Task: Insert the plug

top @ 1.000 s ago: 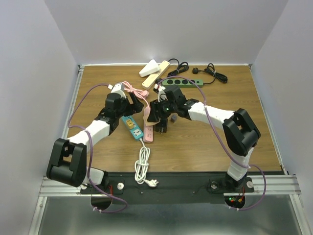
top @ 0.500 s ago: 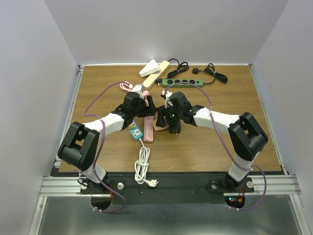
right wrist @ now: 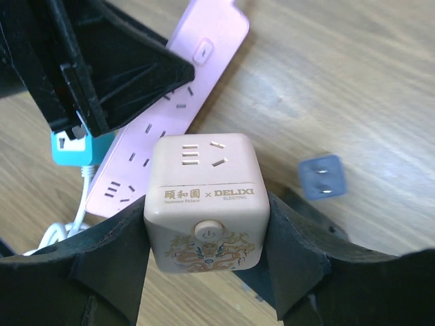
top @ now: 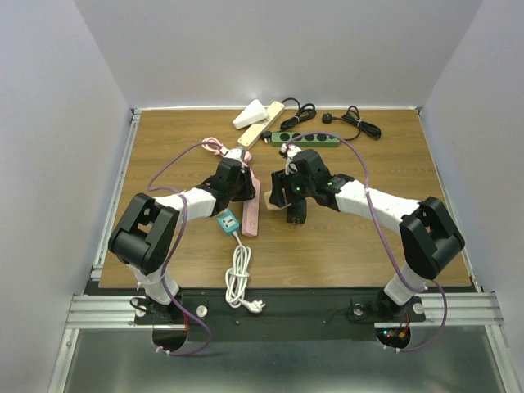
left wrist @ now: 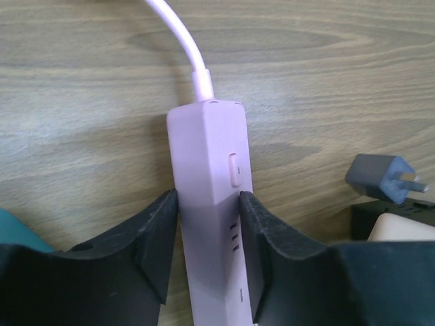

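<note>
The pink power strip (left wrist: 194, 156) is standing on edge with its slots (right wrist: 181, 97) toward the cube socket, so next my left gripper opens and tips the power strip down flat before plugging in.
A pink power strip (left wrist: 204, 149) lies flat on the wooden table, its pink cable running away from me. My left gripper (left wrist: 207, 198) is shut on it, both pads pressed against its long sides near the switch end. From above, the left gripper (top: 242, 187) sits over the strip (top: 250, 216). My right gripper (right wrist: 207, 221) is shut on a pale pink cube socket (right wrist: 204, 197) with a dragon print, held just right of the strip (right wrist: 183, 102). A small grey-blue two-pin plug (right wrist: 321, 176) lies loose on the table right of the cube; the same plug (left wrist: 382, 178) shows in the left wrist view.
A teal power strip (top: 227, 221) with a coiled white cord (top: 238, 278) lies left of the pink one. At the back are a green strip (top: 304, 139), cream strips (top: 260, 123) and black cables (top: 352, 123). A pink cord (top: 214, 147) loops at the back left.
My left arm swung right over the pink power strip and its jaws closed onto the strip's sides. My right gripper, still holding the cube socket, shifted slightly right.
</note>
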Controlling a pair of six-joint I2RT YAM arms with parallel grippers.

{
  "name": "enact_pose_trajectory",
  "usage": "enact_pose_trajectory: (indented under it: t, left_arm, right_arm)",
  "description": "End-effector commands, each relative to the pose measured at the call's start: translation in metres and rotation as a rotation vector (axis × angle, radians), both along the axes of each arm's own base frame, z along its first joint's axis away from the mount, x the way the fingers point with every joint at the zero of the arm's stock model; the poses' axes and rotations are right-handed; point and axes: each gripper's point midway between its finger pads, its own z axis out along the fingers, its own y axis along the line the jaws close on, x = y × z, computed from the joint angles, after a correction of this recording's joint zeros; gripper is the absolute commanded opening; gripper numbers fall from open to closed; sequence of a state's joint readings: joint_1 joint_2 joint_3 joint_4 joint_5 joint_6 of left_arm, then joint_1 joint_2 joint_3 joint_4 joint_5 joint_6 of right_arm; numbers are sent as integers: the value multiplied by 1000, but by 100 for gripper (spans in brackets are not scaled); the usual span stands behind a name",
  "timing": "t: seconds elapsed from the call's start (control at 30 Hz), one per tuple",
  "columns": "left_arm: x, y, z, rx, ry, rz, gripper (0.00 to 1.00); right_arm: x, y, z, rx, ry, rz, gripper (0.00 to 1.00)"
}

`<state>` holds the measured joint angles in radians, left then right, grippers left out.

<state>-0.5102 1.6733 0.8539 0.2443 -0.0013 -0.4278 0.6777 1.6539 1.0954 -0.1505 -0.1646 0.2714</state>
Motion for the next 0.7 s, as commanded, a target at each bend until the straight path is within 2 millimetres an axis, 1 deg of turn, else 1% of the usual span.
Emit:
enact_pose_trajectory:
  t: [0.0, 0.03, 0.1, 0.13, 0.17, 0.2, 0.23, 0.27, 0.3, 0.37, 0.4, 0.43, 0.5, 0.53, 0.63, 0.67]
  left_arm:
    - [4, -27, 11, -43, -43, -87, 44]
    - [4, -32, 11, -51, -46, -103, 40]
    - [0, -49, 12, -79, -57, -169, 36]
    - [-3, -56, 7, -84, -51, -198, 33]
    - [-5, -63, 5, -94, -51, -232, 33]
    - [-10, -78, 8, -131, -57, -294, 32]
    - [-18, -86, 0, -153, -29, -344, 31]
    - [-17, -88, -2, -153, -35, -349, 31]
    - [-21, -96, -1, -183, -36, -392, 30]
    - [-25, -100, -6, -191, -31, -430, 30]
    - [-25, -99, -8, -180, -34, -430, 31]
    - [-23, -96, -9, -169, -35, -422, 39]
    - [-19, -90, -4, -138, -62, -402, 53]
    - [-17, -87, 3, -130, -85, -396, 64]
    - [-14, -80, 13, -101, -112, -372, 77]
    - [-13, -79, 21, -100, -131, -369, 79]
  right_arm:
    - [11, -16, 18, 1, -71, -38, 0]
    - [11, -17, 20, 0, -76, -37, 0]
    - [12, -21, 19, -21, -88, -36, 0]
    - [14, -25, 19, -36, -94, -50, 0]
    - [15, -27, 19, -46, -96, -53, 0]
    - [15, -28, 20, -54, -103, -54, 0]
    - [17, -33, 24, -68, -111, -72, 0]
    - [18, -36, 24, -76, -114, -80, 0]
    - [18, -40, 26, -86, -120, -88, 0]
    - [19, -50, 29, -106, -128, -111, 0]
    - [19, -54, 28, -114, -128, -116, 0]
    - [19, -57, 29, -119, -129, -121, 0]
    - [19, -62, 29, -127, -131, -122, 0]
    - [19, -64, 30, -131, -132, -124, 0]
    - [23, -67, 33, -147, -153, -112, 0]
    - [25, -69, 34, -155, -159, -108, 0]
